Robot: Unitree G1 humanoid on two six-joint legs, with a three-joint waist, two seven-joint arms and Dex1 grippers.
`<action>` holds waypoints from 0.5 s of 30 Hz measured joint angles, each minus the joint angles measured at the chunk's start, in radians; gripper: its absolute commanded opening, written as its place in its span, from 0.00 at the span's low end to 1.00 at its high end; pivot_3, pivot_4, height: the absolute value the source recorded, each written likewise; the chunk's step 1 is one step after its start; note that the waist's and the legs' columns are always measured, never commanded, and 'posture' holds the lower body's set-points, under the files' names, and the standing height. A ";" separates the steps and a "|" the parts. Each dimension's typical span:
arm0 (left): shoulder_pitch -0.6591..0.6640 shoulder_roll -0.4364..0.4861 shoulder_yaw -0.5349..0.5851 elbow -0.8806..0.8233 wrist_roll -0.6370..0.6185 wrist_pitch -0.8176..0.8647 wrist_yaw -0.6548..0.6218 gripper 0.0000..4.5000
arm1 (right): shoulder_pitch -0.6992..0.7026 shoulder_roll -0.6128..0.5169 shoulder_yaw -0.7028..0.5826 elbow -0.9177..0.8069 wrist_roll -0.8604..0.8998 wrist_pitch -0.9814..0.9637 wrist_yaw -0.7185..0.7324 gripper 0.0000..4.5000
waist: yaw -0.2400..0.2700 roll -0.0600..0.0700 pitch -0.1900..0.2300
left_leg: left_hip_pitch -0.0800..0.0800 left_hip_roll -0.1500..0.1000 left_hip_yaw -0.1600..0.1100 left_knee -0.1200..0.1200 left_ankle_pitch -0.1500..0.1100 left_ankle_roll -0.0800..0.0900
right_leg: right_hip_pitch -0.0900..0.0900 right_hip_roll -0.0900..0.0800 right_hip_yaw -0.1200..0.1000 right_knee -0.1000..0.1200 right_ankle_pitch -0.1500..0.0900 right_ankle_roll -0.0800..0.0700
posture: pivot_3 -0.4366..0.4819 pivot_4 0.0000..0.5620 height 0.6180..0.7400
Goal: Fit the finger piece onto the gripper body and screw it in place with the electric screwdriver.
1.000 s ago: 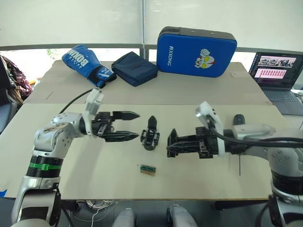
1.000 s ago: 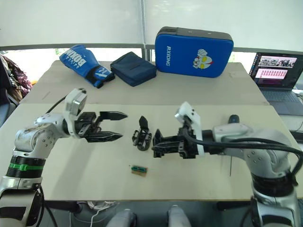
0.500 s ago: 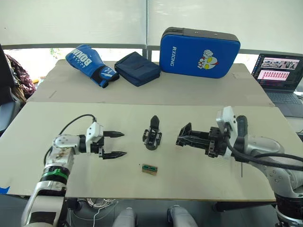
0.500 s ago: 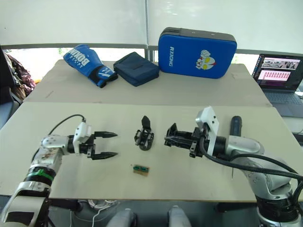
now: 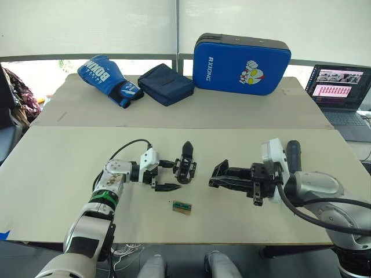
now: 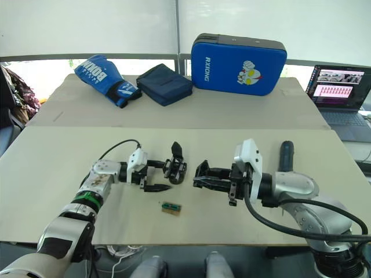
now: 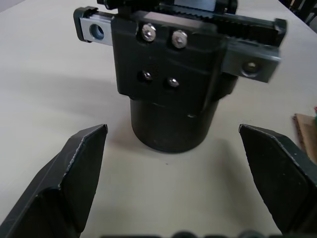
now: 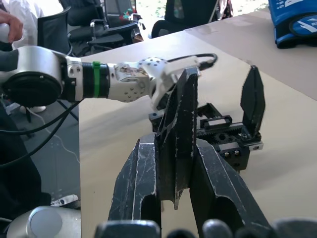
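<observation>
My gripper will fit the finger piece onto the silver end block on the gripper body. The silver end block is uncovered, so the finger piece should stay in place there before screwing.
The gripper body stands at mid-table, its pointed finger up. My left gripper is open, with one finger on each side of the body's round base and not touching it. My right gripper is shut on the finger piece, a flat black sliver standing up between its fingers. The piece's tip is a short way to the right of the gripper body. The electric screwdriver lies on the table behind my right forearm, partly hidden.
A small green-and-tan block lies just in front of the gripper body. At the back are a blue boxing glove, a navy pouch and a blue case. An open laptop sits far right.
My left gripper has moved right across the table and now straddles the gripper body's base. My right gripper, still holding the finger piece, has edged slightly left toward the body.
</observation>
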 measured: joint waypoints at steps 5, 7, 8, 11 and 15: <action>-0.034 -0.023 -0.005 0.042 0.026 -0.015 0.025 1.00 | 0.000 0.000 0.020 -0.006 0.000 0.000 -0.001 0.09 | 0.000 0.000 0.000 | 0.000 0.000 0.000 0.000 0.000 0.000 | 0.000 0.000 0.000 0.000 0.000 0.000 | 0.48 0.27 1.00; -0.038 -0.028 -0.006 0.053 0.034 -0.019 0.023 1.00 | 0.000 -0.001 0.022 -0.007 0.000 0.000 -0.001 0.09 | -0.001 0.000 0.000 | 0.000 0.000 0.000 0.000 0.000 0.000 | 0.000 0.000 0.000 0.000 0.000 0.000 | 0.48 0.27 1.00; -0.040 -0.029 -0.006 0.057 0.036 -0.022 0.021 1.00 | 0.001 -0.002 0.022 -0.007 0.000 0.000 -0.001 0.09 | 0.000 0.000 0.000 | 0.000 0.000 0.000 0.000 0.000 0.000 | 0.000 0.000 0.000 0.000 0.000 0.000 | 0.48 0.27 1.00; -0.045 -0.035 -0.005 0.065 0.038 -0.023 0.017 1.00 | 0.010 -0.007 0.023 -0.009 0.000 0.000 -0.002 0.09 | 0.000 0.000 0.000 | 0.000 0.000 0.000 0.000 0.000 0.000 | 0.000 0.000 0.000 0.000 0.000 0.000 | 0.48 0.27 1.00; -0.052 -0.046 -0.005 0.073 0.040 -0.022 0.014 0.88 | 0.024 -0.008 0.023 -0.010 0.000 0.000 -0.002 0.09 | 0.002 0.000 0.000 | 0.000 0.000 0.000 0.001 0.000 0.000 | 0.001 0.000 0.000 0.000 0.000 0.000 | 0.48 0.27 1.00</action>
